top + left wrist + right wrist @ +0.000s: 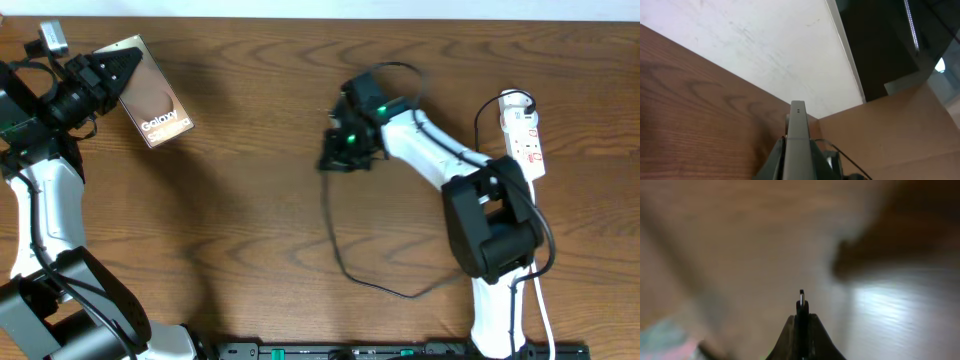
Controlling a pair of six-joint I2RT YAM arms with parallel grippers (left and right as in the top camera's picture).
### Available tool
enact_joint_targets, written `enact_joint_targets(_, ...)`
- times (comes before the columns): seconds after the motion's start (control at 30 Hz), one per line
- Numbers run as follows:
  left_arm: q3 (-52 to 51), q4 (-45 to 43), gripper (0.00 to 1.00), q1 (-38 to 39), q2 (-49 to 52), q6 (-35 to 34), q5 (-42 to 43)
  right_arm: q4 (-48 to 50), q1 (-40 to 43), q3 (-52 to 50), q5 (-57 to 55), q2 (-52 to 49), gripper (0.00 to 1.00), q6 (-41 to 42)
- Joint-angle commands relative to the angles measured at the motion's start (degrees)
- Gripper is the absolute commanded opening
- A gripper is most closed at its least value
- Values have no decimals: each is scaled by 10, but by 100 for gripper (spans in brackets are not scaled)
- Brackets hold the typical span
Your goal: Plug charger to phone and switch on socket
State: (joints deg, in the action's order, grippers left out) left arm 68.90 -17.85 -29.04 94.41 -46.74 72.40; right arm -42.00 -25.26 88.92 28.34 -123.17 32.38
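The connector tip (801, 298) pokes only a short way past my right gripper's fingertips, so I should lower it to the table (378, 186) and grip it farther back before plugging.
My left gripper (122, 68) is shut on the phone (158, 95), a bronze slab with white "Galaxy" text, holding it raised at the far left. In the left wrist view the phone's grey edge (798, 125) sticks up between the jaws (799, 150). My right gripper (333, 152) is shut on the charger's black connector tip (801, 305), which pokes out of the jaws (801, 322) with its metal end forward. The thin black cable (345, 265) loops over the table below it. The socket (526, 135), a white strip with red marks, lies at the right.
The table's far edge (300, 16) meets a white wall just behind the phone. The right arm's body (490, 220) stands beside the socket, and the white cord (540, 300) runs down along it. A cardboard-brown surface (900, 130) shows past the phone's edge.
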Motion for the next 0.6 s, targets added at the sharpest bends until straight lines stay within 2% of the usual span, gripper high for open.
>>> enact_joint_targets(0.0, 3, -4, 7, -2, -1, -9, 22, -47, 25, 2, -151, 3, 1, 26)
enact_joint_targets(0.1, 3, -3, 7, -2, -1, -9, 22, -75, 28, 2, -201, 3, 3, 33)
enact_joint_targets(0.13, 3, -3, 7, -2, -1, -9, 22, -80, 28, 2, -207, 3, 11, 33)
enact_joint_targets(0.17, 3, -3, 8, -2, -1, -9, 22, -82, 28, 2, -207, 3, 26, 31)
enact_joint_targets(0.2, 3, -3, 7, -2, -1, -9, 22, -84, 28, 2, -207, 3, 36, 31)
enact_joint_targets(0.3, 3, -3, 7, -2, -1, -9, 25, -86, 28, 2, -207, 3, 83, 31)
enact_joint_targets(0.4, 3, -3, 7, -2, -1, -9, 31, -94, 26, 2, -207, 3, 94, 39)
enact_joint_targets(0.57, 3, -3, 7, -2, -1, -9, 31, -121, 20, 2, -207, 3, 96, 68)
